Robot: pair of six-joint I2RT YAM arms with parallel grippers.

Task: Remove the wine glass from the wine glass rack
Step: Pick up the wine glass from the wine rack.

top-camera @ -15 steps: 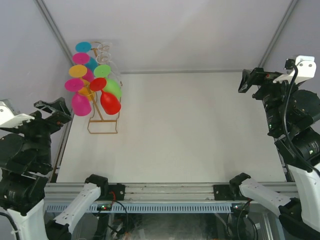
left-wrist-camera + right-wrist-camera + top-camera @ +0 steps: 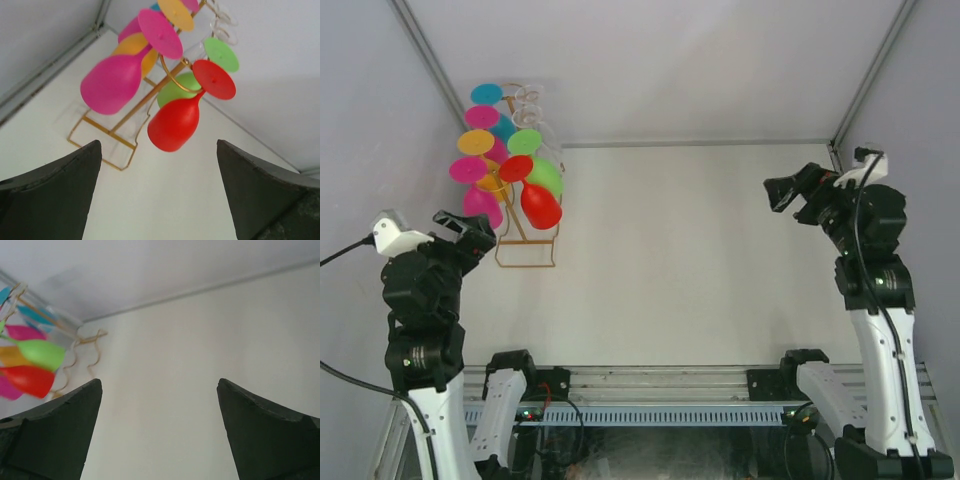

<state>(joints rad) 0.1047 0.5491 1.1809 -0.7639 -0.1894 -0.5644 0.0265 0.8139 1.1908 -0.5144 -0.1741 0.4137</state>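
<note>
My left gripper should keep bringing its open fingers toward the red glass's base (image 2: 517, 168), which is clear at the rack's front, until they straddle the base's rim (image 2: 230, 92).
The gold wire wine glass rack (image 2: 526, 252) stands at the table's far left with several coloured wine glasses hanging upside down on its hooks. A red glass (image 2: 540, 205) hangs lowest at the front, a green one (image 2: 546, 177) behind it and a magenta one (image 2: 480, 207) on the left. My left gripper (image 2: 466, 229) is open and empty, just left of the rack's base. In the left wrist view the red glass (image 2: 176, 124) and magenta glass (image 2: 111, 85) hang ahead, above my open fingers (image 2: 55, 200). My right gripper (image 2: 784, 192) is open and empty at the far right.
Grey walls and metal corner posts (image 2: 425, 55) enclose the white table (image 2: 690, 260). The metal rail (image 2: 650, 385) with both arm bases runs along the near edge. In the right wrist view the rack (image 2: 75, 347) and glasses show far to the left.
Both arms have swung inward over the table: the left gripper moved right towards the rack's base, and the right gripper moved left and a little down. The rack and glasses have not moved.
</note>
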